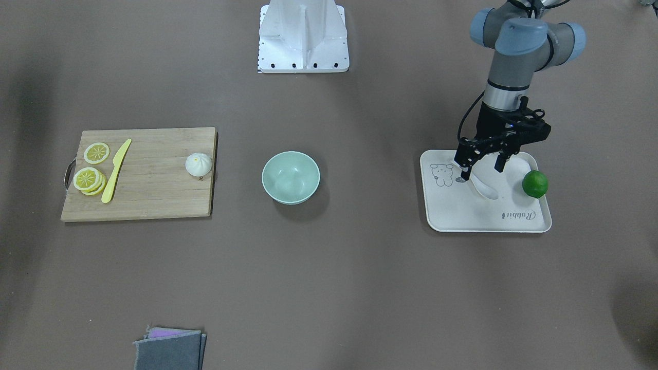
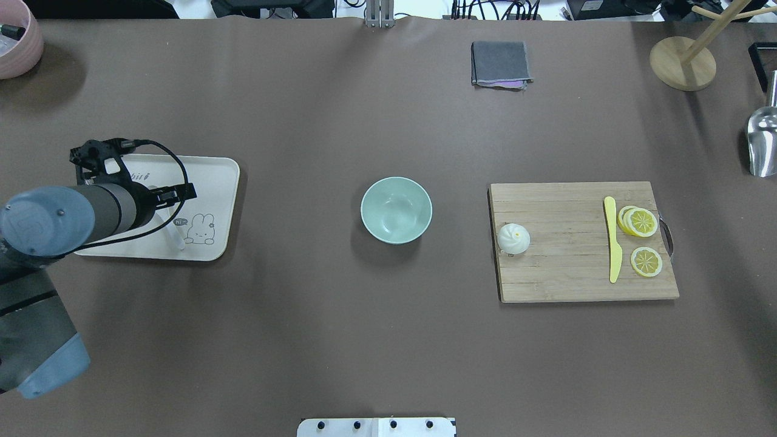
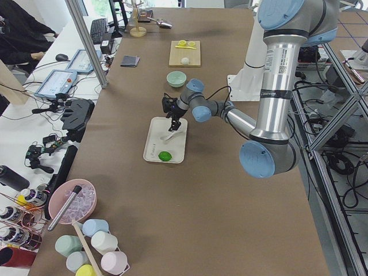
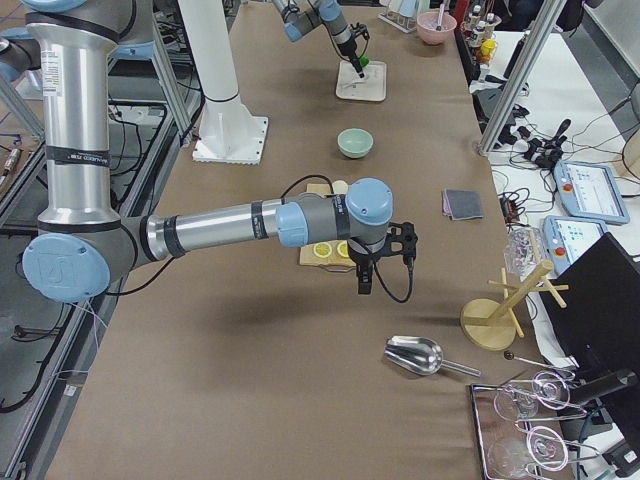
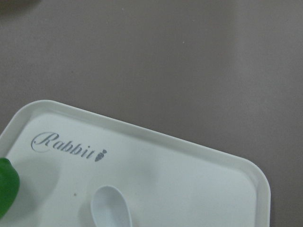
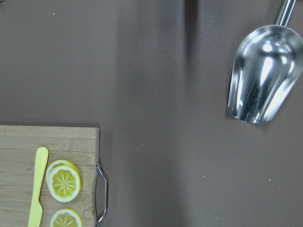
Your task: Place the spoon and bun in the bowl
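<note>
My gripper will lower the white spoon (image 1: 484, 187), and its handle should rest against the bowl's rim, because the spoon is almost as long as the bowl (image 1: 291, 178) is wide.
The white spoon (image 1: 487, 188) lies on the cream tray (image 1: 462, 218), its scoop showing in the left wrist view (image 5: 111, 209). My left gripper (image 1: 481, 172) is open and low over the tray, with a finger on either side of the spoon's handle. The white bun (image 1: 198, 164) sits on the wooden cutting board (image 1: 154, 195); it also shows in the overhead view (image 2: 513, 238). The mint-green bowl (image 1: 290, 177) stands empty mid-table. My right gripper (image 4: 364, 284) shows only in the exterior right view, above bare table past the board; I cannot tell if it is open or shut.
A green lime (image 1: 534, 184) lies on the tray beside the left gripper. A yellow knife (image 1: 116, 170) and lemon slices (image 1: 90, 180) lie on the board. A metal scoop (image 6: 262, 75), a wooden stand (image 2: 683, 64) and a grey cloth (image 2: 499, 64) are near the table's edges.
</note>
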{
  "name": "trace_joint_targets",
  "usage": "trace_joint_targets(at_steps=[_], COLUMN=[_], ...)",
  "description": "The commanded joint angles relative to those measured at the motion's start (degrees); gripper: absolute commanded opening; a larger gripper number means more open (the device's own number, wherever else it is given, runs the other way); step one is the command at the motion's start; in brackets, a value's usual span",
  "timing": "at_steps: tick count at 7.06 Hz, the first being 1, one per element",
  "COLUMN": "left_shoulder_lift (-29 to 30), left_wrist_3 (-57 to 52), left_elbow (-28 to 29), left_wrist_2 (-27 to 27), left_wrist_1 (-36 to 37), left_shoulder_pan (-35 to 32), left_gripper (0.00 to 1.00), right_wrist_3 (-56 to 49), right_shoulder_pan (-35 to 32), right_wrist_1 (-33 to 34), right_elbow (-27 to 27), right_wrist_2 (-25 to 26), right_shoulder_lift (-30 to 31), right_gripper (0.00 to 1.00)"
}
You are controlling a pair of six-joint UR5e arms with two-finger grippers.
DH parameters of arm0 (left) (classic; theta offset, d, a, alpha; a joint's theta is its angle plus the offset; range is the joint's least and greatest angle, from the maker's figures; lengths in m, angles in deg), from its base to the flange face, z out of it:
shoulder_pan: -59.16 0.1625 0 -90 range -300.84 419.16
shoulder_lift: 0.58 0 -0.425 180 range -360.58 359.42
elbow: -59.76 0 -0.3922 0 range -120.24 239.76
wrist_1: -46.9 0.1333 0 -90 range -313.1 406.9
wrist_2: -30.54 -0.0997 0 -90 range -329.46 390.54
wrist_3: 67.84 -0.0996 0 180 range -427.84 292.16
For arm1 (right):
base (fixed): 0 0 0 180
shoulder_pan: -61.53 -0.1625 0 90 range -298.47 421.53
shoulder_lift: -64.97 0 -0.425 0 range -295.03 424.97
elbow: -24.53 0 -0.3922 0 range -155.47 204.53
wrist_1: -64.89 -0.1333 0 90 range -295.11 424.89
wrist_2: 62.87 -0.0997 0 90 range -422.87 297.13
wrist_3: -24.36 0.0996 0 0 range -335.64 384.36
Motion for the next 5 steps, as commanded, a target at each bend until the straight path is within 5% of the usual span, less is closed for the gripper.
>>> trace_joint_targets(at_steps=[1,2,3,5], left_shoulder_lift=[0.1,-0.6,-0.6,-1.2], left_wrist_3=[0.3,0.4,0.5,0.7], left_elbow=[2.3,2.3,2.2,2.7], left_wrist_2=[-2.5,-2.5,-2.5,-2.3], left_wrist_1=[-0.2,-0.3,-0.3,-0.4], left_shoulder_pan=[2.9,2.9,2.9,2.9], left_gripper=[0.97,0.97,0.87,0.43], right_wrist_3=[0.7,1.0,1.0,1.1], right_shoulder_pan=[0.4,0.4,0.5,0.5], right_wrist_1=[-0.1,-0.1,-0.1,-0.1], right_elbow=[-0.2,-0.2,-0.2,-0.2], right_wrist_2=[0.1,0.1,0.1,0.1], right_shoulder_lift=[-0.2,-0.2,-0.3,-0.5], right_gripper=[1.0,1.0,1.0,1.0])
